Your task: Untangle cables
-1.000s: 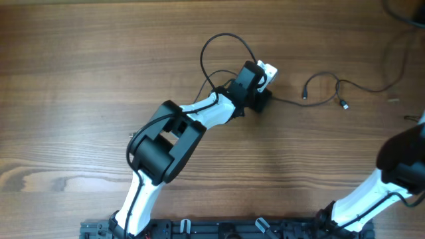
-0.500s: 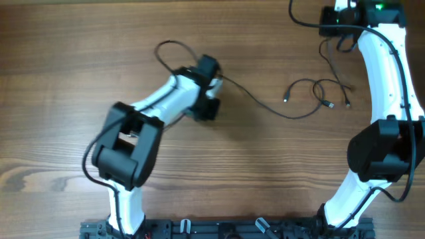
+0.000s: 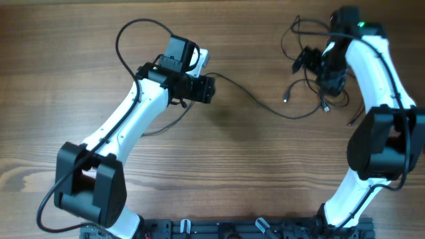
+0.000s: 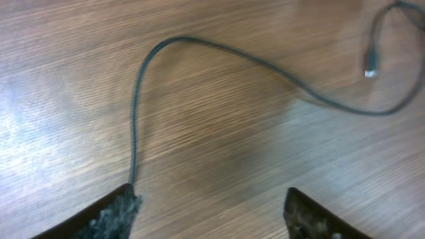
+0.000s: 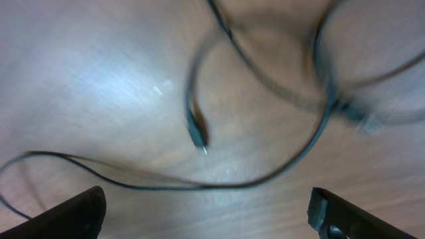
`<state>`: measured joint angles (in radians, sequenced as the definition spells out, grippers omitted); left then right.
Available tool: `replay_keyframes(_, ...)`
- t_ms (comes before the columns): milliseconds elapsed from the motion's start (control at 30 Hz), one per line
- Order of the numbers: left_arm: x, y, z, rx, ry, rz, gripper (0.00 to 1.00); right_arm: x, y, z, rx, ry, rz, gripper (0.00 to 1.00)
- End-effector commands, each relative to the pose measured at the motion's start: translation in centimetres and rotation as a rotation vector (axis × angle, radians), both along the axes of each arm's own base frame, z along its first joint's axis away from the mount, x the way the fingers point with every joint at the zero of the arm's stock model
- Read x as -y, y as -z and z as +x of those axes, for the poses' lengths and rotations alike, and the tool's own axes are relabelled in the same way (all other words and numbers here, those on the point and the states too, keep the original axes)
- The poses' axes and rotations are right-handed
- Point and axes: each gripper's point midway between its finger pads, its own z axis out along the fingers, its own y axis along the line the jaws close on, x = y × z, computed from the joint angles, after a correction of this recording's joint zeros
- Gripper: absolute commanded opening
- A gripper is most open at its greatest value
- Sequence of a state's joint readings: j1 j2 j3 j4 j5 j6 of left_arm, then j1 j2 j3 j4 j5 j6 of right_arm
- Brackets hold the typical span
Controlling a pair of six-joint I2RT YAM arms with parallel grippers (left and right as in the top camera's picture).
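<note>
I can see the plug [image 3: 325, 105] lying across the long cable in the heap of cables, far from my left gripper. Next, I grab the long cable there [image 3: 317, 111] with my right gripper and pull it nearer.
Thin black cables lie on the wooden table. One long cable [image 3: 265, 106] runs from my left gripper [image 3: 211, 88] rightward to a loose bunch of cables [image 3: 312, 89] under my right gripper [image 3: 317, 73]. In the left wrist view that cable [image 4: 219, 50] curves up from beside the left fingertip [image 4: 116, 212]; its plug end [image 4: 370, 66] lies far right. My left gripper [image 4: 212, 212] is open, with bare wood between its fingers. My right gripper [image 5: 209, 212] is wide open above a cable [image 5: 199, 186] and a plug end [image 5: 198, 136], holding nothing.
A thicker black arm wire [image 3: 129, 36] loops out above the left arm. More plug ends [image 3: 286, 99] lie beside the bunch. The right arm [image 3: 378, 73] arches along the table's right side. The arm bases stand along the near edge [image 3: 219, 229].
Both grippers have opened. The left arm swung left and stretched out. The right arm came down from the far right corner over the cable bunch.
</note>
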<state>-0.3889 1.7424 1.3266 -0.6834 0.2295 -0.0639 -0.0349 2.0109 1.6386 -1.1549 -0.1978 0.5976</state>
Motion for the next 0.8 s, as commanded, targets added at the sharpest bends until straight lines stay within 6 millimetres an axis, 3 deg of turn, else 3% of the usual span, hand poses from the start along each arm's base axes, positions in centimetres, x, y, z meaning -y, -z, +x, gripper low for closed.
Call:
replay_keyframes(0, 1.1, 0.2, -0.7, -0.025, 0.037, -0.03, 1.0, -4.2, 4.2, -3.5, -0.188, 0.238, 0.141, 0.99)
replay_keyframes(167, 1.2, 0.2, -0.8, -0.028, 0.038, -0.037, 1.0, -7.1, 8.2, -6.9, -0.347, 0.564, 0.16, 0.98)
replay_keyframes(233, 1.2, 0.2, -0.8, -0.029, 0.038, -0.036, 1.0, -8.1, 9.5, -7.4, -0.358, 0.637, 0.157, 0.92)
replay_keyframes(267, 1.2, 0.2, -0.8, -0.031, 0.038, -0.036, 1.0, -8.7, 10.2, -7.5, -0.354, 0.668, 0.159, 0.82)
replay_keyframes(367, 1.1, 0.3, -1.0, -0.038, 0.038, -0.033, 1.0, -10.4, 11.7, -7.2, -0.284, 0.66, 0.158, 0.21)
replay_keyframes(400, 1.0, 0.4, -1.2, -0.05, 0.038, -0.028, 1.0, -11.1, 12.2, -6.7, -0.225, 0.599, 0.159, 0.04)
replay_keyframes(533, 0.7, 0.8, -2.0, -0.088, 0.03, -0.016, 1.0, -13.6, 11.2, -3.9, -0.029, 0.254, 0.267, 0.04)
replay_keyframes(600, 0.5, 0.8, -2.0, -0.113, -0.025, -0.031, 1.0, -14.0, 10.4, -3.2, 0.027, 0.165, 0.297, 0.04)
replay_keyframes(767, -1.4, 0.8, -0.9, -0.204, -0.3, -0.109, 1.0, -13.7, 4.8, -1.4, 0.225, 0.042, 0.289, 0.04)
